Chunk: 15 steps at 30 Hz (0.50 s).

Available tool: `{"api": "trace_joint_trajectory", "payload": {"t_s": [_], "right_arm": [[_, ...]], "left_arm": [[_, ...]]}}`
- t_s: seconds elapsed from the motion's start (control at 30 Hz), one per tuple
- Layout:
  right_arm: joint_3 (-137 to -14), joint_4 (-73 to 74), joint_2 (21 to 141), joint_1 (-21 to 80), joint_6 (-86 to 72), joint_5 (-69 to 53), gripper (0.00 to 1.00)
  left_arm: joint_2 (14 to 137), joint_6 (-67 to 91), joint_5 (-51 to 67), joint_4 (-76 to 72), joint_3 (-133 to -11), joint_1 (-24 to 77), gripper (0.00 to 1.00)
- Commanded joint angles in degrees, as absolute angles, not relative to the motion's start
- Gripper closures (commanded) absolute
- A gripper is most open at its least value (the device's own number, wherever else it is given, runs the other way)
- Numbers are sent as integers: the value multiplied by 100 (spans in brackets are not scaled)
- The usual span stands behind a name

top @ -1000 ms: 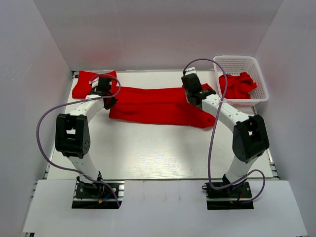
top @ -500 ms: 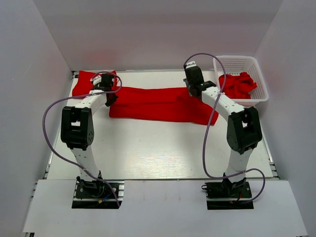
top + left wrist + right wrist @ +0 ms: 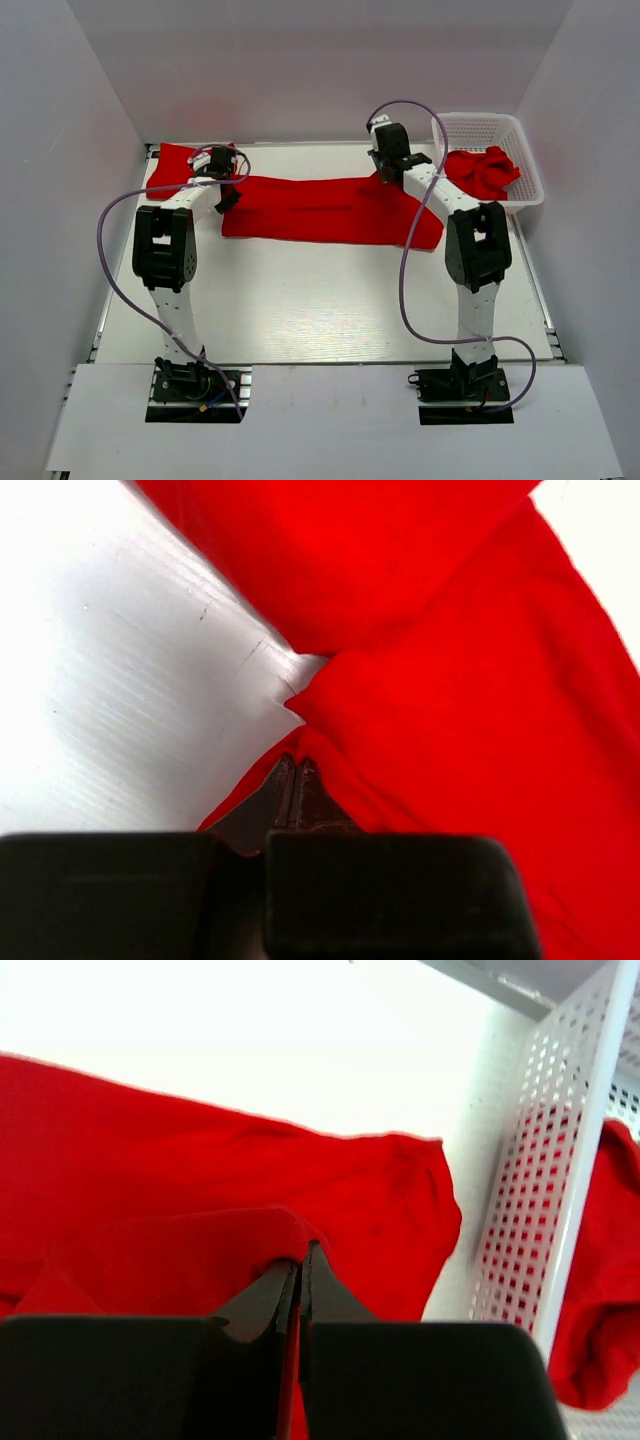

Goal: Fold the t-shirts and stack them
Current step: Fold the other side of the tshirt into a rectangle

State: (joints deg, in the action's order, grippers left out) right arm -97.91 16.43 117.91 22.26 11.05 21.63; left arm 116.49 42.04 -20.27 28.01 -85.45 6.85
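Note:
The red t-shirt is lying across the table with its end (image 3: 238,218) against the folded t-shirt, so my left gripper should swing that end over to the table's front edge (image 3: 310,338) before folding.
One red t-shirt (image 3: 320,210) lies stretched in a long band across the back half of the table. My left gripper (image 3: 226,192) is shut on a pinch of its left end; in the left wrist view the closed fingertips (image 3: 297,763) bite a fold of the red cloth (image 3: 470,710). At the right end, my right gripper (image 3: 385,178) is shut on an edge that drapes over its tips (image 3: 300,1250), above the lower layer (image 3: 380,1200). Another red t-shirt (image 3: 175,165) lies folded at the back left corner.
A white mesh basket (image 3: 520,130) stands at the back right holding crumpled red t-shirts (image 3: 485,170); its wall (image 3: 560,1160) is close to my right gripper. White walls enclose the table on three sides. Purple cables loop off both arms.
Both arms have stretched toward the back of the table, carrying the gripped cloth with them. The long shirt now lies narrower and straighter.

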Motion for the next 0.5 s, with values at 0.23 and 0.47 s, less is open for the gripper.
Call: {"api": "trace_joint_trajectory", "payload": {"t_s": [0.23,0.47], "right_arm": [[-11327,1573,12945,2013,1029,2153,44],[-11190,1635,12290,1978,546,1934,10]], "left_arm": [[11523,4079,-2171,3243,-9132,659,0],[10645,3622,-1952,2769,-8772,712,0]]}}
